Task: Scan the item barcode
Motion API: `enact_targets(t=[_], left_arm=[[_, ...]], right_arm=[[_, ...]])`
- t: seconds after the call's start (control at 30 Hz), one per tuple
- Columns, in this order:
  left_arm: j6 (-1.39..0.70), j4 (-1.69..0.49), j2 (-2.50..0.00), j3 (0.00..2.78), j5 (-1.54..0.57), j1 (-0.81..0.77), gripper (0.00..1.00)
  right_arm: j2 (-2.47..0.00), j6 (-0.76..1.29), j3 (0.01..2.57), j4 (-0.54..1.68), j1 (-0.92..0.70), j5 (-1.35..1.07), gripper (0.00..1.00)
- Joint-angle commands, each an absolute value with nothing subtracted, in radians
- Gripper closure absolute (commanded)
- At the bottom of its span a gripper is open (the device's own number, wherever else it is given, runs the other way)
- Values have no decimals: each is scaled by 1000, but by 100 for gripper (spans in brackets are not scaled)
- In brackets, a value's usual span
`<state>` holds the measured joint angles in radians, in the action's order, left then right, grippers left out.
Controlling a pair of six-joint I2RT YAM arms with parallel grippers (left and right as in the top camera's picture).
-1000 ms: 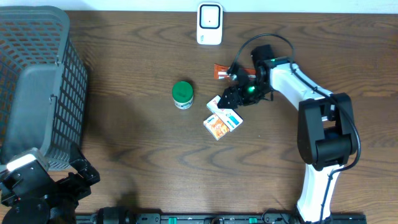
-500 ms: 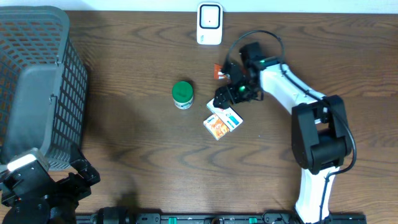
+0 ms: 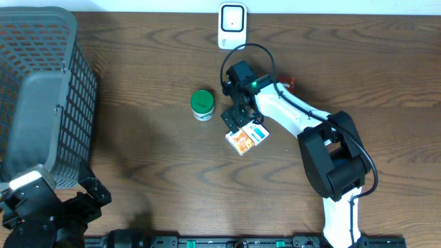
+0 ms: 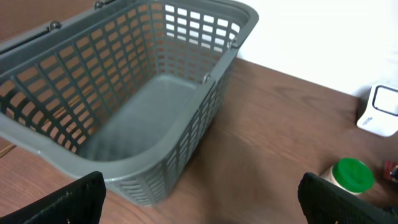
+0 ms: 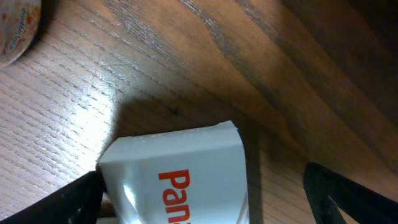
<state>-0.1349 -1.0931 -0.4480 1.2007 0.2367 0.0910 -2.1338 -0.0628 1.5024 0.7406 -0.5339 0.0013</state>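
My right gripper's fingers are off the centre of the white and blue box [image 3: 256, 132], which lies tight [image 3: 247, 137] beside the orange and white box. I should centre them on the white and blue box before they close.
Two small boxes lie side by side in mid-table: a white and blue one [image 3: 257, 132] and an orange and white one [image 3: 240, 141]. My right gripper [image 3: 236, 116] hangs open just over their far end. In the right wrist view a white box [image 5: 180, 171] with orange lettering lies between its spread fingers [image 5: 78, 199], close to the left one. A green-lidded jar [image 3: 202, 104] stands to the left of the boxes. The white barcode scanner [image 3: 232, 26] stands at the table's far edge. My left gripper [image 3: 89, 194] rests open at the near left corner, holding nothing.
A large grey mesh basket [image 3: 65, 83] fills the left side; its near wall [image 4: 155, 168] is close ahead of the left gripper [image 4: 202, 205]. A bit of red packaging [image 3: 289, 83] shows behind the right arm. In the left wrist view the jar [image 4: 352, 175] and scanner [image 4: 382, 111] appear at right.
The right gripper has swung left, from beside the red packet to the far end of the two boxes, and its jaws have spread wider. The left arm has not moved.
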Motion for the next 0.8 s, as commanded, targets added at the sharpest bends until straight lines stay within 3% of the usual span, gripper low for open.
enact_targets(t=[0.0, 0.17, 0.2, 0.27, 0.37, 0.53, 0.77], left_arm=[[-143, -1099, -450, 1195, 228, 94, 0], [-143, -1099, -450, 1195, 228, 94, 0], [-143, -1099, -450, 1195, 228, 94, 0], [-143, -1099, -450, 1195, 228, 94, 0], [-143, -1099, -450, 1195, 228, 94, 0], [-143, -1099, -450, 1195, 228, 94, 0], [-143, -1099, -450, 1195, 228, 94, 0]], right_arm=[[-2151, -37, 1492, 754, -532, 73, 2], [-2152, -37, 1488, 797, -525, 70, 1], [-2152, -31, 1488, 802, -524, 70, 3], [-2152, -30, 1488, 817, -524, 59, 17], [-2152, -30, 1487, 823, -525, 34, 24], [-2152, -30, 1486, 822, -524, 35, 47], [-2152, -11, 1486, 784, -524, 1, 51]])
